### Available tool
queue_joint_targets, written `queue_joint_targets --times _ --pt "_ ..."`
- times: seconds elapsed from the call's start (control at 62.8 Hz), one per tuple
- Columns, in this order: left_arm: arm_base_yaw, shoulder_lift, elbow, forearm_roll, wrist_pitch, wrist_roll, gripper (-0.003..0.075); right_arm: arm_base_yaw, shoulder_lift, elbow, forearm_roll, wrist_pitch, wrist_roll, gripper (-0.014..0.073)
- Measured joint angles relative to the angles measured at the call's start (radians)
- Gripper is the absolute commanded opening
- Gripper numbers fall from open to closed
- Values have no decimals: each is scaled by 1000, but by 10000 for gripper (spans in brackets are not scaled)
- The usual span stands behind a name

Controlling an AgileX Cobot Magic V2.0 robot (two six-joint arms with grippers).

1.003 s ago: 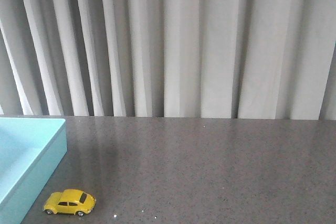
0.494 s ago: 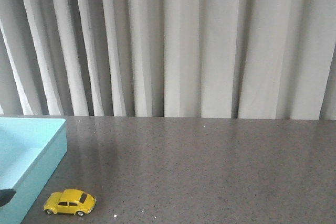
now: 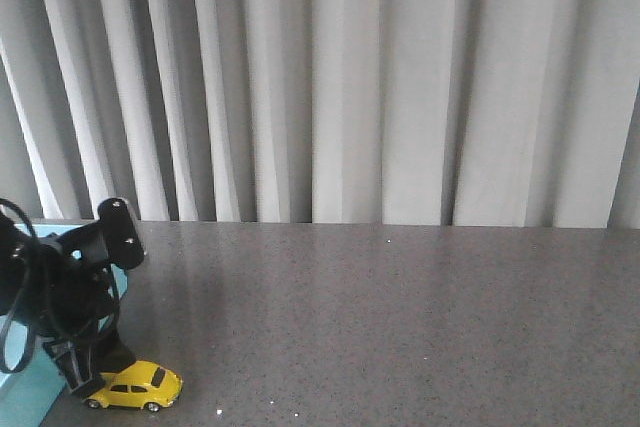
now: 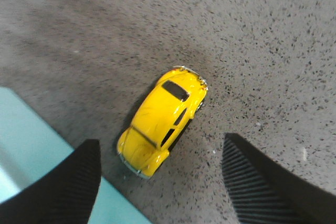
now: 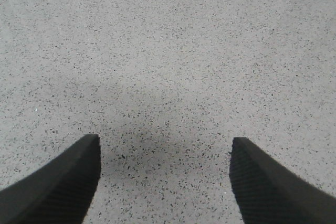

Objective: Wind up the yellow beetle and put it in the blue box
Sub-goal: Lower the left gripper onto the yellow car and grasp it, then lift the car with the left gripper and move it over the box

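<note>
My left gripper should move over the roof (image 4: 160, 113) next until its fingers close across the yellow beetle's long sides (image 4: 177, 123), because those sides are clear of the blue box.
The yellow beetle (image 3: 135, 387) stands on the grey table at the front left, right beside the wall of the blue box (image 3: 18, 399). My left gripper (image 3: 88, 379) is open and hangs just over the beetle's end nearest the box. In the left wrist view the beetle (image 4: 163, 121) lies slanted, part of it between the open fingers of my left gripper (image 4: 160, 140), untouched, with the box's wall (image 4: 26, 145) next to one finger. My right gripper (image 5: 165, 142) is open and empty over bare table and does not show in the front view.
The grey speckled table (image 3: 400, 317) stretches to the right of the beetle. A pleated grey curtain (image 3: 350, 87) hangs behind the table's far edge. My left arm (image 3: 60, 287) and its cables cover most of the box.
My left arm has come into the front view from the left and lowered beside the beetle, hiding most of the blue box. The beetle has not moved.
</note>
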Motion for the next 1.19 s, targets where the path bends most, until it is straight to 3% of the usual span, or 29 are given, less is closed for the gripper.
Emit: queue_joint_targets --times 0.271,0.621,0.987,1.194 --pt "0 210 -149 -5 107 63 487 0 0 0 0 0 0 501" --pt "0 345 -204 -5 108 100 477 0 0 0 0 0 0 501" --pt "0 360 -214 -2 127 106 239 0 0 0 0 0 0 501" --pt "0 360 -214 -10 129 106 223 0 0 0 0 0 0 501"
